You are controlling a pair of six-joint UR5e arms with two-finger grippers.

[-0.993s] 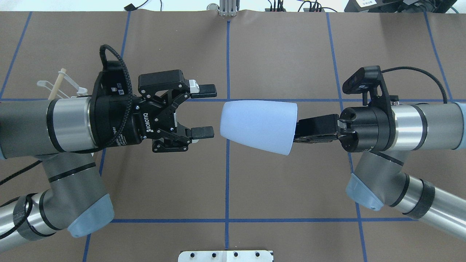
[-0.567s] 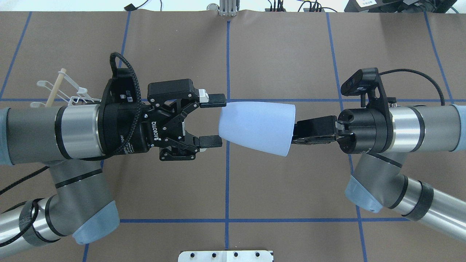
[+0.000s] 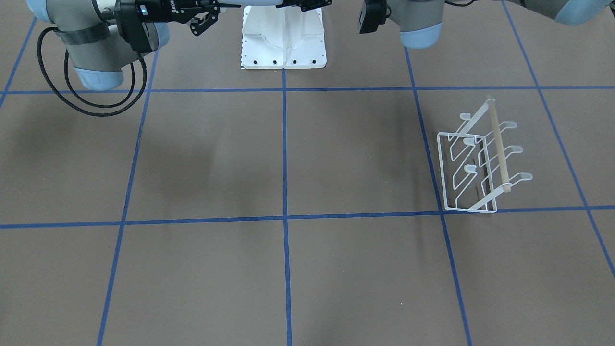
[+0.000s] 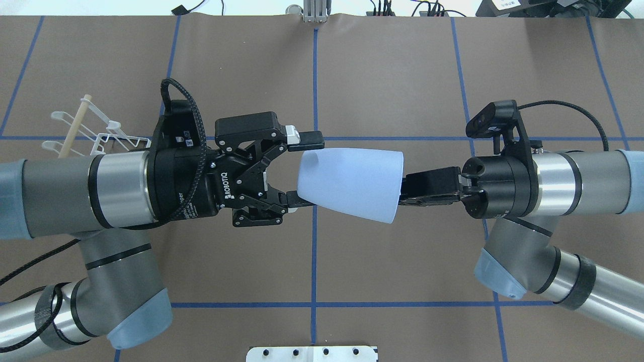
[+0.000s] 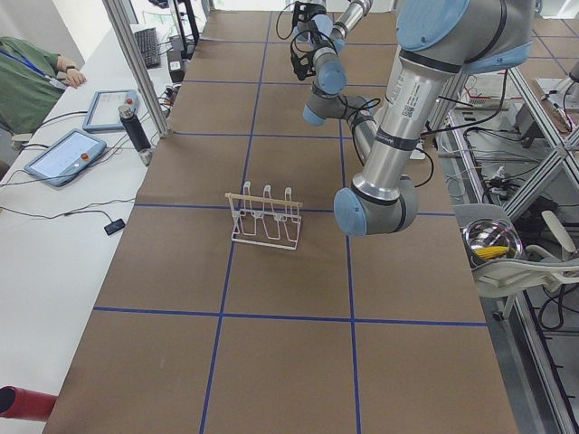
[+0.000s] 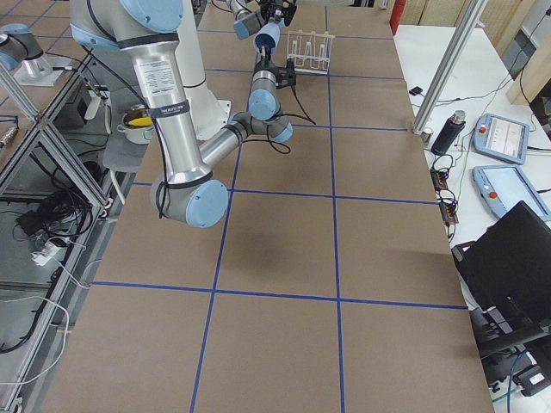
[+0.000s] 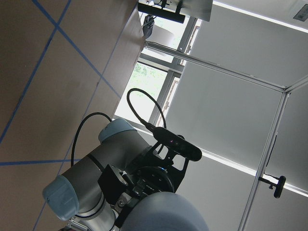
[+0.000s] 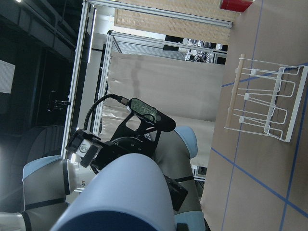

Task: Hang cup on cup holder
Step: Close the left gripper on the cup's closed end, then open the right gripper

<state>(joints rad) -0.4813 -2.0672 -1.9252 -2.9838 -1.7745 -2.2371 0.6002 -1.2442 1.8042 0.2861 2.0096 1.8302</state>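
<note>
My gripper will lower the pale blue cup [image 7: 166, 212] onto the cup holder's pegs [image 3: 470, 169]. The pegs slope up and outward, so the cup will hang at a slant with its base outward.
The pale blue cup [image 4: 349, 183] hangs level in mid-air over the table's middle, narrow base to the left. My right gripper [image 4: 410, 188] is shut on its wide rim, with the fingertips hidden by the cup. My left gripper [image 4: 303, 172] is open, with one finger [image 4: 308, 141] above the cup's base end and one [image 4: 297, 201] below it. The cup also shows in the left wrist view [image 7: 163, 211] and the right wrist view [image 8: 125, 192]. The white wire cup holder [image 3: 480, 158] with its wooden dowel stands on the table, partly hidden behind my left arm in the overhead view [image 4: 95, 133].
The white robot base plate [image 3: 283, 43] sits at the table's near edge. A side table with tablets [image 5: 59, 154] and a seated person [image 5: 27, 81] lie beyond the far edge. A metal bowl [image 5: 491, 242] sits off the table behind the robot.
My left gripper has moved right, still open, until its fingers straddle the cup's base. My right gripper has shifted the cup slightly left and down in view.
</note>
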